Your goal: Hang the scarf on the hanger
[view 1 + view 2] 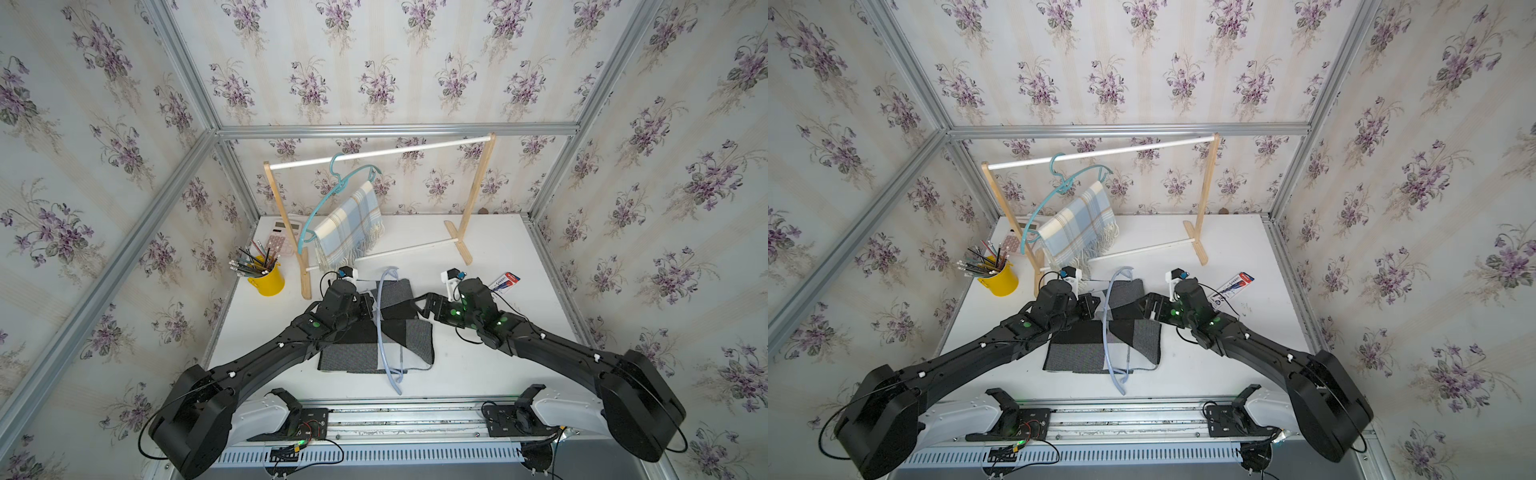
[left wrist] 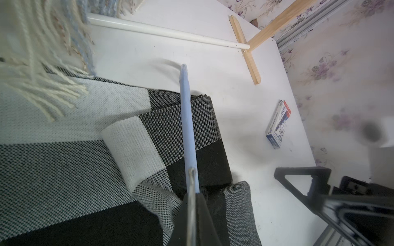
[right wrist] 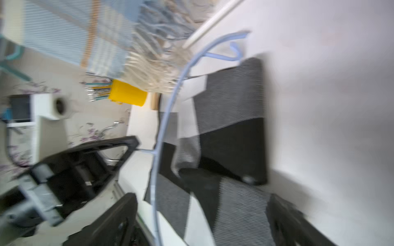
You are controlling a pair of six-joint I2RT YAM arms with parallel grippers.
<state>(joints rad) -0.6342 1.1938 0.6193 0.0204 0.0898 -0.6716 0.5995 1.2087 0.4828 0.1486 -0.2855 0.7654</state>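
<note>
The scarf's folded flap (image 1: pixel 418 332) rests loosely on a lower layer (image 1: pixel 348 357). The flap will bunch up and curl when I lift it, and that layer will stay flat.
The scarf (image 1: pixel 365 357) (image 1: pixel 1084 353), checked black, grey and white, lies folded on the white table. A pale blue hanger (image 1: pixel 379 340) (image 1: pixel 1103 336) is held in the air above it. My left gripper (image 1: pixel 371 307) (image 2: pixel 191 213) is shut on the hanger's thin bar (image 2: pixel 187 119), over the scarf's left part (image 2: pixel 64 166). My right gripper (image 1: pixel 419 306) (image 3: pixel 202 213) stands open at the scarf's right edge. Its fingers are wide apart, with a folded flap of scarf (image 3: pixel 232 144) in front of them and nothing held. The right wrist view is blurred.
A wooden rack with a white rail (image 1: pixel 374 153) stands at the back. On it hangs a teal hanger (image 1: pixel 332 195) with a blue plaid fringed scarf (image 1: pixel 353 224). A yellow cup of pencils (image 1: pixel 268 278) and a calculator (image 1: pixel 284 237) are at the left, a small box (image 1: pixel 505 282) at the right.
</note>
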